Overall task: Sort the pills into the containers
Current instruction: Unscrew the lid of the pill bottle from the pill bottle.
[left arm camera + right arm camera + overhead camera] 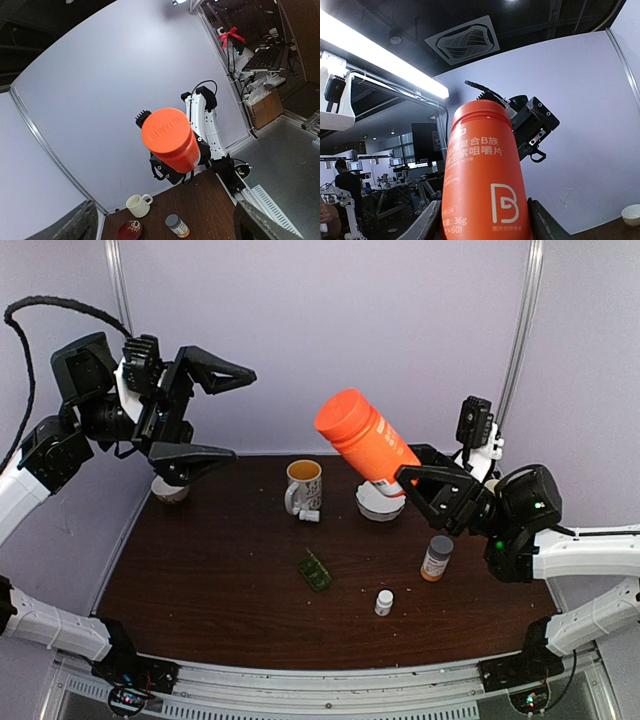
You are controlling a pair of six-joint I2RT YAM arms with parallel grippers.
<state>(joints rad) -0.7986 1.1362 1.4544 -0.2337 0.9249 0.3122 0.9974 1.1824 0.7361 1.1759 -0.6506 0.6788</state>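
Note:
My left gripper's fingers are out of line with the orange cap [343, 415], which slants up. My right gripper should level the bottle [378, 448] first, and then my left gripper will take the cap.
My right gripper [408, 472] is shut on the lower end of a big orange bottle with an orange cap [362, 433] and holds it tilted high above the table, cap toward the left arm. In the right wrist view the bottle [485, 175] fills the space between the fingers [542, 220]. My left gripper [240, 412] is open and empty, raised at the far left and facing the bottle's cap [167, 135]. The small dark green pill box [315, 570] lies on the middle of the brown table. No loose pills show.
A cream mug [303, 483] and a white bowl [380, 504] stand at the back. A tiny white bottle [310, 515] lies by the mug; another [384, 602] stands near the front. An amber bottle with a grey cap [436, 558] stands at the right. A dark red dish [170, 490] is at the back right.

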